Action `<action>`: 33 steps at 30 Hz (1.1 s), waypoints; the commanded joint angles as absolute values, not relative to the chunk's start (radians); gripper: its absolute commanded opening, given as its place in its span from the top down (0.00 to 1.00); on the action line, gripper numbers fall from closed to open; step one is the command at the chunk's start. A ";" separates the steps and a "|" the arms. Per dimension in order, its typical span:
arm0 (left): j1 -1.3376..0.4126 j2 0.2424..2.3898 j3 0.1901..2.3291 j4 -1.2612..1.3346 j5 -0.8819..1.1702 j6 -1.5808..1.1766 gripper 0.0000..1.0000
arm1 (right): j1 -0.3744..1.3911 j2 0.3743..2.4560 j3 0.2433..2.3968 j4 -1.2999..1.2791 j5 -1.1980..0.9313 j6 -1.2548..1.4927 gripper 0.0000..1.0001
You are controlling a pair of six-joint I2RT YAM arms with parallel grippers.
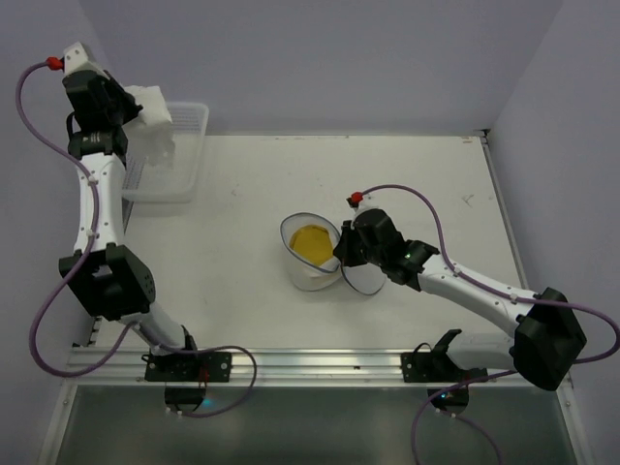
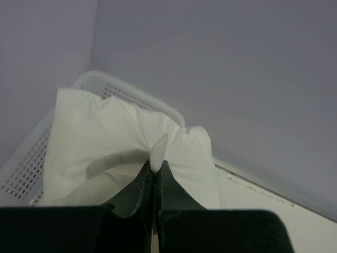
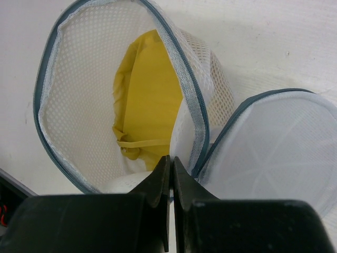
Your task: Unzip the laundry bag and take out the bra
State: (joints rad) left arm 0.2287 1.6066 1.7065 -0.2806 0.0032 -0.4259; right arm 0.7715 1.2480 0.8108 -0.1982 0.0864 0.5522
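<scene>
The white padded garment (image 1: 151, 108) hangs over the open basket (image 1: 171, 176), so my left gripper should keep bringing it down until the basket's sides surround it, then let go.
The laundry bag (image 1: 308, 273) stands unzipped at the table's middle, a white mesh pouch with a grey-blue zipper rim (image 3: 52, 84). Its round lid (image 1: 362, 283) hangs open to the right and also shows in the right wrist view (image 3: 274, 147). A yellow bra (image 1: 312, 242) lies inside the bag (image 3: 152, 89). My right gripper (image 1: 341, 260) is shut at the bag's near rim, jaws together at the mesh edge (image 3: 172, 158). My left gripper (image 1: 136, 107) is at the far left, shut on a white padded garment (image 2: 105, 137) held over the basket.
A white slatted plastic basket (image 1: 189, 145) stands at the table's back left corner, against the wall; its rim shows in the left wrist view (image 2: 31, 153). Grey walls close in on the back and both sides. A metal rail (image 1: 310, 363) runs along the near edge.
</scene>
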 commanded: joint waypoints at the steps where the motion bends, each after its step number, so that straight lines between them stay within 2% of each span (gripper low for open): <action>1: 0.285 1.706 1.868 -0.270 0.095 -0.388 1.00 | 0.769 1.224 0.819 -0.193 0.054 0.525 1.00; 9: 0.316 2.026 2.154 -0.232 0.218 -0.361 1.00 | 0.769 1.272 0.853 -0.230 0.049 0.522 1.00; 15: 0.321 2.072 2.007 -0.048 0.299 -0.344 1.00 | 0.769 1.290 0.861 -0.247 0.064 0.515 1.00; 18: 0.330 2.072 1.854 0.034 0.267 -0.330 1.00 | 0.769 1.305 0.871 -0.253 0.066 0.506 1.00; 26: 0.342 2.086 1.652 -0.111 0.121 -0.278 0.99 | 0.769 1.310 0.871 -0.255 0.064 0.499 1.00; 27: 0.342 2.076 1.629 -0.107 0.080 -0.275 0.95 | 0.769 1.309 0.870 -0.255 0.064 0.499 1.00; 28: 0.342 2.066 1.612 -0.106 0.060 -0.275 0.82 | 0.769 1.305 0.870 -0.255 0.063 0.500 1.00; 30: 0.344 2.051 1.605 -0.117 0.025 -0.270 0.70 | 0.769 1.295 0.864 -0.255 0.061 0.502 1.00; 31: 0.345 2.046 1.614 -0.123 0.017 -0.268 0.59 | 0.770 1.290 0.862 -0.255 0.063 0.499 1.00; 33: 0.344 2.028 1.652 -0.153 0.018 -0.270 0.45 | 0.769 1.276 0.858 -0.253 0.071 0.496 1.00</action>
State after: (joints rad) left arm 0.3351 2.1174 1.5990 -0.1612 0.0738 -0.2913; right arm 0.7715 1.3087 0.8303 -0.2604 0.0605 0.5144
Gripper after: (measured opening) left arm 0.510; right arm 0.014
